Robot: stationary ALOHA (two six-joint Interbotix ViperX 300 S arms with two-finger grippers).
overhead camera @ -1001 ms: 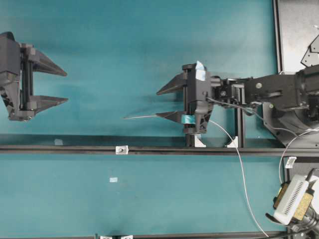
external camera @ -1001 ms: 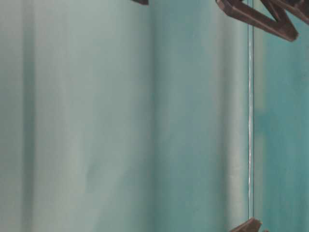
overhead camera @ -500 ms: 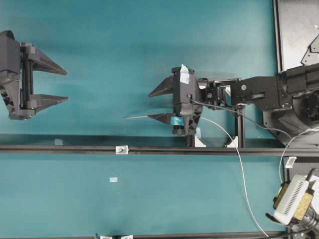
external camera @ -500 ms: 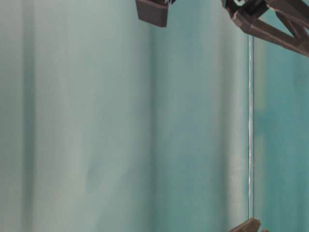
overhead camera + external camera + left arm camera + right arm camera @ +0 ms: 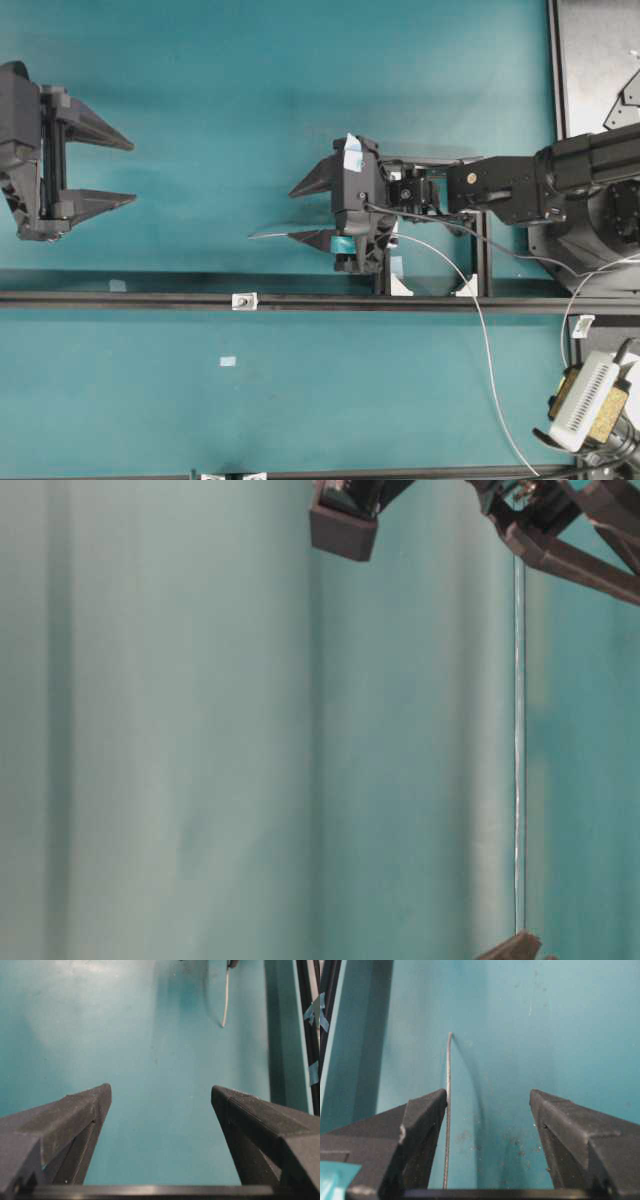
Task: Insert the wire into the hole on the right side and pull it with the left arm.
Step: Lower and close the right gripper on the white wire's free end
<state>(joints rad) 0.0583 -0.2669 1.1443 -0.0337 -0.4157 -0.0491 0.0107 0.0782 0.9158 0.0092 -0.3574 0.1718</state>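
My gripper will push the wire (image 5: 481, 315), and the wire should stay stiff and poke through the fitting's hole, because its loose end stands out straight above its shadow (image 5: 479, 1097).
The wire (image 5: 268, 234) lies on the teal table, its free tip pointing left, and curves back right and down to the front edge. My right gripper (image 5: 291, 214), marked with teal tape, is open over it. In the right wrist view the wire (image 5: 447, 1110) runs along the inner edge of the left finger (image 5: 427, 1110), with the right gripper (image 5: 488, 1094) wide apart and not closed on it. The hole sits in a small silvery fitting (image 5: 243, 300) on the black rail. My left gripper (image 5: 134, 174) is open at the far left, empty (image 5: 161, 1089); the wire tip (image 5: 225, 1005) shows far ahead.
A black rail (image 5: 420, 301) crosses the table below both grippers. A thicker white cable loop (image 5: 568, 305) and a white ribbed device (image 5: 585, 405) sit at the lower right. A grey plate (image 5: 595, 60) fills the upper right corner. The table-level view is blurred.
The right gripper has moved left along the wire, still open. The left gripper and the wire have not moved.
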